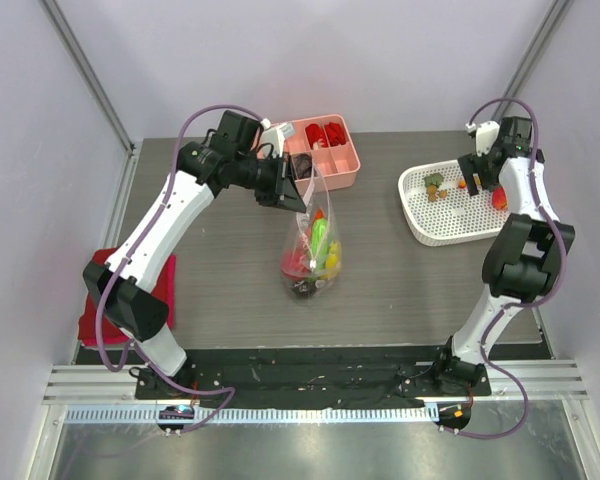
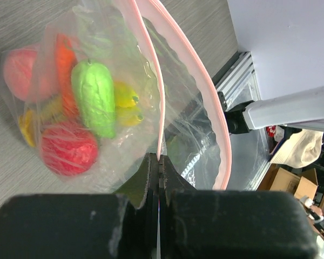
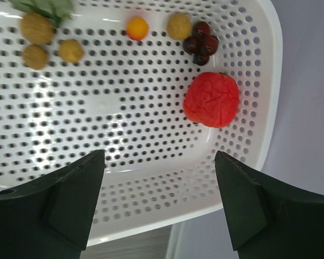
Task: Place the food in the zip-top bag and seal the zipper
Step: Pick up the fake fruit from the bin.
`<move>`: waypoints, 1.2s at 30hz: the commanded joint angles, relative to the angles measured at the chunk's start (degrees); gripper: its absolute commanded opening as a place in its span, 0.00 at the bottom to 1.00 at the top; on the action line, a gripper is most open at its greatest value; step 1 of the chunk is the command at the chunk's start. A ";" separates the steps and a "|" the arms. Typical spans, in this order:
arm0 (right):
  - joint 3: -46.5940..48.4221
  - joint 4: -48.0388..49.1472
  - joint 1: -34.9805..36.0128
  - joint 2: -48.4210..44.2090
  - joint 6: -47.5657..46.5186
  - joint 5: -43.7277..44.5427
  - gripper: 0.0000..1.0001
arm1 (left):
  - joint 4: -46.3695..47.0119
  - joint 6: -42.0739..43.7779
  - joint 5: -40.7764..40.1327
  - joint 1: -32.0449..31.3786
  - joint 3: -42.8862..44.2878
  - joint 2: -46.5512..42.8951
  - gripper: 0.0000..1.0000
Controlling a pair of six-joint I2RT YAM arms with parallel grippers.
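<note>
The robot's right gripper should stay open and keep going down toward the red piece (image 3: 211, 100), which lies clear of the dark cluster (image 3: 201, 43), until its fingers are on both sides of the red piece.
The clear zip-top bag (image 1: 313, 250) stands mid-table, its mouth held up. My left gripper (image 2: 159, 157) is shut on the near lip of the pink zipper (image 2: 155, 75); the far lip (image 2: 205, 81) bows away, so the mouth gapes. Inside the bag lie food pieces: a green one (image 2: 94, 97), a red ball (image 2: 68, 148), an orange carrot (image 2: 65, 65) and yellow bits (image 2: 127, 100). My right gripper (image 3: 159, 156) hovers open and empty over the white basket (image 3: 151, 216). In the basket are a red piece (image 3: 211, 100), a dark cluster (image 3: 200, 42), a small orange ball (image 3: 137, 28) and brownish balls (image 3: 36, 28).
A pink compartment tray (image 1: 325, 150) with red items sits at the back, just behind the left gripper (image 1: 290, 190). The white basket (image 1: 420, 225) is at the right rear under the right gripper (image 1: 477, 178). A red cloth (image 1: 95, 300) lies at the table's left edge.
</note>
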 commanded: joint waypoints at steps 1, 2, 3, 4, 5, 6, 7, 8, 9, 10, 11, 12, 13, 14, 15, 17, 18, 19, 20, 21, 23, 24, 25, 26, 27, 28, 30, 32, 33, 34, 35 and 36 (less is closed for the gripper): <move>6.48 -0.30 -1.92 4.67 -6.82 9.54 0.86 | 0.81 0.86 0.64 0.21 0.20 -1.31 0.00; 7.36 -0.21 -2.09 7.03 -7.17 10.16 0.86 | 0.64 1.30 0.55 0.21 0.46 -1.13 0.00; 7.97 -0.21 -2.18 8.18 -7.43 11.29 0.86 | 0.20 1.57 0.20 0.12 0.81 -0.95 0.00; 9.20 -0.21 -2.36 9.41 -7.44 12.00 0.86 | 0.02 1.83 0.11 0.21 1.08 -0.69 0.00; 9.91 -0.21 -2.36 11.34 -7.44 12.53 0.86 | -0.68 2.18 0.11 0.21 1.34 -0.25 0.00; 11.13 -0.12 -2.53 12.40 -7.09 12.71 0.86 | -0.94 2.27 -0.06 0.21 1.60 -0.08 0.00; 11.67 -0.12 -2.62 13.20 -7.00 12.89 0.86 | -1.03 2.27 -0.06 0.21 1.61 0.01 0.00; 12.11 0.05 -2.71 14.69 -6.82 12.71 0.86 | -1.12 2.27 -0.06 0.21 1.61 0.01 0.00; 12.63 0.40 -2.62 15.22 -6.73 12.71 0.86 | -1.21 2.36 -0.24 0.21 1.43 0.01 0.00; 12.90 0.67 -2.62 15.84 -6.47 12.71 0.86 | -1.21 2.45 -0.33 0.21 1.26 0.10 0.00; 13.08 1.54 -2.71 16.28 -6.38 12.80 0.86 | -1.30 2.62 -0.33 0.21 1.25 0.36 0.00; 13.16 2.07 -2.71 17.15 -6.38 12.97 0.86 | -1.65 2.71 -0.41 0.21 1.25 0.54 0.00; 13.51 2.42 -2.62 17.60 -6.47 12.98 0.86 | -1.65 2.71 -0.50 0.21 1.34 0.54 0.00; 13.78 2.69 -2.62 18.12 -6.47 13.15 0.86 | -1.74 2.71 -0.50 0.21 1.25 0.63 0.00; 14.56 2.69 -2.71 19.17 -6.64 13.50 0.86 | -1.74 2.71 -0.59 0.21 1.17 0.54 0.00; 15.01 2.95 -2.71 20.06 -6.99 13.94 0.87 | -1.65 2.71 -0.76 0.21 0.90 0.63 0.00; 15.36 3.22 -2.62 20.41 -7.08 14.03 0.87 | -1.65 2.80 -0.85 0.21 0.82 0.37 0.00; 15.45 3.48 -2.71 21.11 -7.17 14.20 0.87 | -1.65 2.89 -0.85 0.21 0.73 0.45 0.00; 15.62 3.83 -2.71 21.55 -7.17 14.21 0.87 | -1.74 2.97 -0.85 0.21 0.55 0.37 0.00; 15.97 4.01 -2.71 21.73 -7.08 14.29 0.87 | -1.74 3.06 -1.03 0.21 0.46 0.45 0.00; 16.15 4.36 -2.71 22.61 -6.82 15.08 0.88 | -1.83 3.15 -1.12 0.21 0.55 0.37 0.00; 16.24 4.54 -2.71 22.87 -6.82 15.17 0.88 | -2.00 3.24 -1.12 0.21 0.64 0.37 0.00; 16.24 4.62 -2.62 23.22 -6.82 15.69 0.89 | -1.91 3.24 -1.12 0.21 0.73 0.54 0.00; 16.24 4.71 -2.71 23.40 -6.82 15.70 0.89 | -1.91 3.15 -1.12 0.21 0.81 0.54 0.00; 16.07 4.71 -2.62 23.49 -6.82 15.79 0.89 | -1.91 3.24 -1.12 0.21 0.81 0.63 0.00; 15.98 4.71 -2.71 23.58 -6.82 15.96 0.89 | -2.00 3.24 -1.12 0.21 0.99 0.72 0.00; 15.89 4.63 -2.62 23.58 -6.47 15.96 0.86 | -2.00 3.15 -1.12 0.21 1.25 0.72 0.00; 15.80 4.54 -2.71 23.40 -6.38 16.14 0.79 | -1.91 3.24 -1.12 0.21 1.34 0.98 0.00; 15.71 4.54 -2.71 23.40 -6.38 16.23 0.74 | -2.00 3.24 -1.12 0.21 1.25 0.98 0.00; 15.63 4.45 -2.62 23.23 -6.29 16.40 0.65 | -2.09 3.24 -1.12 0.21 1.25 1.15 0.00; 15.71 4.28 -2.62 23.05 -6.21 16.58 0.62 | -2.09 3.24 -1.12 0.21 1.25 1.16 0.00; 16.15 3.84 -2.62 22.44 -5.77 16.06 0.58 | -2.09 3.24 -1.12 0.21 1.25 1.24 0.00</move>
